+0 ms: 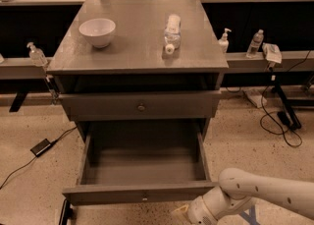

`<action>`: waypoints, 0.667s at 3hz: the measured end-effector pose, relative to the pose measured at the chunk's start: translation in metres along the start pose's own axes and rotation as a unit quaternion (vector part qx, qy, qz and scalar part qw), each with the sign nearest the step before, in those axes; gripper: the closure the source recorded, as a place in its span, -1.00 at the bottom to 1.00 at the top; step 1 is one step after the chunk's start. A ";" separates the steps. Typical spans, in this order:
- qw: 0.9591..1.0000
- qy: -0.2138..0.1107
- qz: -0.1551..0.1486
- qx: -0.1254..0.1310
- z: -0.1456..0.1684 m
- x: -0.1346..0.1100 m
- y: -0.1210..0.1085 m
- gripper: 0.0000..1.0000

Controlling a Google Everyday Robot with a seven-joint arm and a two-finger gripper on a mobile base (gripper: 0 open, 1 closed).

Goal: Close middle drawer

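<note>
The middle drawer (143,193) will go in square when I push its front off-centre, because the long sides (85,156) run straight back into the cabinet.
The middle drawer (142,193) is pulled far out of the dark grey cabinet. Its plain grey box is empty and its flat front faces me with a small knob (144,198). The uppermost drawer (141,106) sits above it, with a dark gap under the cabinet top. The lowest drawer is hidden beneath the open one. My gripper (182,214) is at the bottom edge of the view, just in front of and below the right part of the middle drawer's front, partly cut off. My white arm (265,194) reaches in from the right.
On the cabinet top (137,52) are a white bowl (97,31) and a plastic bottle lying down (171,32). Small bottles (255,43) stand on rails on both sides. Cables and a power brick (41,147) lie on the speckled floor.
</note>
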State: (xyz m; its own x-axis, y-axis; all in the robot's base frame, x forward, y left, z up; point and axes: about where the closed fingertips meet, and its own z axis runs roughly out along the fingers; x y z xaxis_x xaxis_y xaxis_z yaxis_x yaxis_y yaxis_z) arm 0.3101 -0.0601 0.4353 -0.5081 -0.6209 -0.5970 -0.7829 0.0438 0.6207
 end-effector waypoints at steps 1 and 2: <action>1.000 0.000 0.001 0.000 0.001 0.001 -0.001 -1.00; 0.998 -0.025 -0.057 0.020 0.013 0.012 -0.015 -0.93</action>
State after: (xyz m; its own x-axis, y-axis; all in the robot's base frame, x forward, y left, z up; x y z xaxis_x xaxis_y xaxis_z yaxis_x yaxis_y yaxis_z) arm 0.3110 -0.0576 0.4125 -0.4317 -0.5841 -0.6874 -0.8494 0.0067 0.5277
